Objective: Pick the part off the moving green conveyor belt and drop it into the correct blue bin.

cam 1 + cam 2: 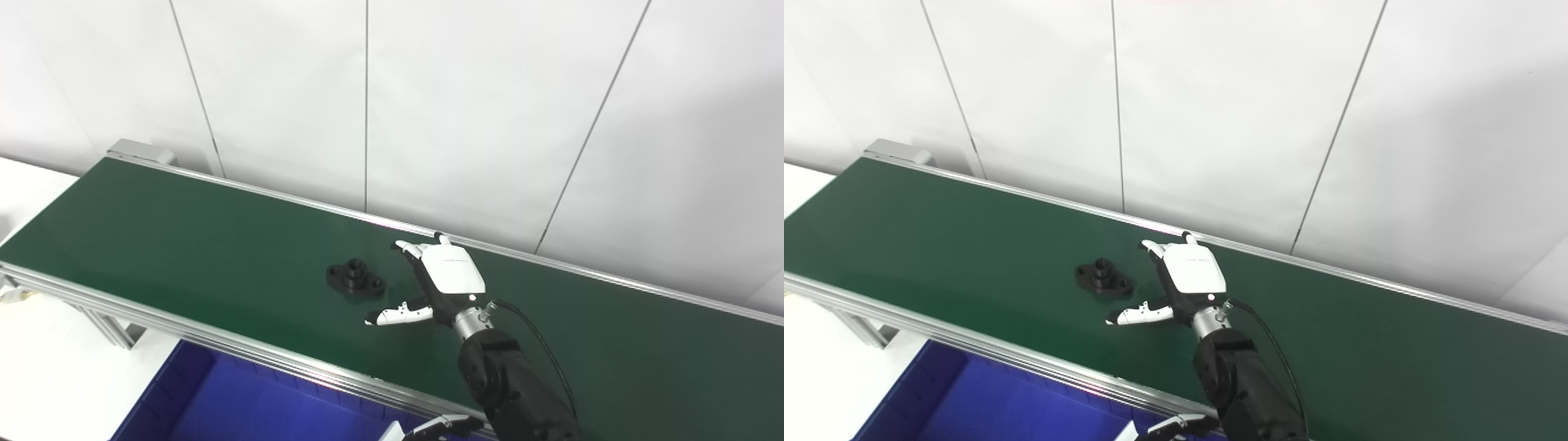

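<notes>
My gripper will lift and tilt the black flanged part (354,280), which will then show a hole clean through, since a dark round opening (356,263) tops the collar.
A small black flanged part (355,278) lies on the green conveyor belt (184,239), near the middle of the belt's width. My right hand (442,280) is open just to the right of the part, low over the belt, with its fingers near the belt's far side and its thumb (398,316) stretched toward the near side. It holds nothing and does not touch the part. Part of my left hand (438,427), white with a black fingertip, shows at the bottom edge, by the belt's front rail. The part also shows in the right eye view (1104,278).
A blue bin (245,404) stands below the belt's front rail (245,350) at the bottom left. A white wall runs close behind the belt's far rail. A white table surface (49,367) lies at the left, beside the belt's legs.
</notes>
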You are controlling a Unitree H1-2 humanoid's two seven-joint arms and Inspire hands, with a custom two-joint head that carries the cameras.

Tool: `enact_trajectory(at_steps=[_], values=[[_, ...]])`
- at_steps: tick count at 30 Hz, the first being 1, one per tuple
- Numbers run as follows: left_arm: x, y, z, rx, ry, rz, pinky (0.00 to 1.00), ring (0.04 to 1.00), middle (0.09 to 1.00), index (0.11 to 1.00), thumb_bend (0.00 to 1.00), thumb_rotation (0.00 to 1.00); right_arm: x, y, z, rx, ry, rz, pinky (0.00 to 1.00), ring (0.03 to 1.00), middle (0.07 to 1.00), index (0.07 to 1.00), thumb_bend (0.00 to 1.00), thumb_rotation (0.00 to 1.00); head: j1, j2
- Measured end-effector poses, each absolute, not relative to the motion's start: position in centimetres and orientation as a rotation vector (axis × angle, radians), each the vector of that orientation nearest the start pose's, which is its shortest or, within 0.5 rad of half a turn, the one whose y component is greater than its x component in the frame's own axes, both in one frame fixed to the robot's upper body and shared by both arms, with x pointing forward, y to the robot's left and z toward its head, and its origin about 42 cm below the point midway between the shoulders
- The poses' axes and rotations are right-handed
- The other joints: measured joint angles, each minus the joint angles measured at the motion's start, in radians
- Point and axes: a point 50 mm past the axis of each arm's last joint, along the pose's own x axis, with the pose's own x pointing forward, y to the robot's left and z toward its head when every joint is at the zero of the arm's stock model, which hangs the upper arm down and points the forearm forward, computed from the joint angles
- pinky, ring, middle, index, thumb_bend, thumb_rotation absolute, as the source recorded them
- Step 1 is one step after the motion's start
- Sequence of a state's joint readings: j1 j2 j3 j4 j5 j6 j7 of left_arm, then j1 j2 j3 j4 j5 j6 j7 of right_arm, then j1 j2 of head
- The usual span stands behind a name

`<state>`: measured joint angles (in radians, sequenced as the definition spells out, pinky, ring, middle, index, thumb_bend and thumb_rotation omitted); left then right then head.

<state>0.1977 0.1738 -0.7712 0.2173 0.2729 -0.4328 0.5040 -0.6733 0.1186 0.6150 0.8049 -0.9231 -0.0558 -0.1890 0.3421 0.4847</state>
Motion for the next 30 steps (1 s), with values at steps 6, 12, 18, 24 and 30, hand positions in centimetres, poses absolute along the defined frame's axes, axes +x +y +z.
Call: enact_trajectory(at_steps=[6,12,18,24,30], values=[[13.1,10.7,1.2,0.222,-0.105,-0.343,0.65,0.78,0.815,0.787,0.88,0.89,41.4,2.1,11.9,-1.207,-0.396,0.579,0.96,0.847,0.831,0.879,1.0,0.78,0.005,0.0],[13.1,10.7,1.2,0.221,-0.104,-0.337,0.65,0.783,0.813,0.783,0.9,0.89,41.7,2.7,12.6,-1.214,-0.42,0.578,0.93,0.835,0.82,0.874,1.0,0.75,0.014,0.005],[13.1,10.7,1.2,0.22,-0.106,-0.328,0.65,0.781,0.813,0.782,0.91,0.89,41.7,2.8,12.3,-1.234,-0.406,0.589,0.9,0.818,0.812,0.87,1.0,0.73,0.025,0.009],[13.1,10.7,1.2,0.221,-0.11,-0.314,0.65,0.78,0.812,0.78,0.92,0.9,42.1,2.6,11.7,-1.256,-0.377,0.597,0.84,0.795,0.801,0.847,1.0,0.69,0.029,0.017],[13.1,10.7,1.3,0.226,-0.116,-0.317,0.65,0.782,0.813,0.779,0.92,0.9,42.0,2.4,10.6,-1.282,-0.341,0.611,0.77,0.76,0.792,0.833,0.98,0.68,0.031,0.025]])
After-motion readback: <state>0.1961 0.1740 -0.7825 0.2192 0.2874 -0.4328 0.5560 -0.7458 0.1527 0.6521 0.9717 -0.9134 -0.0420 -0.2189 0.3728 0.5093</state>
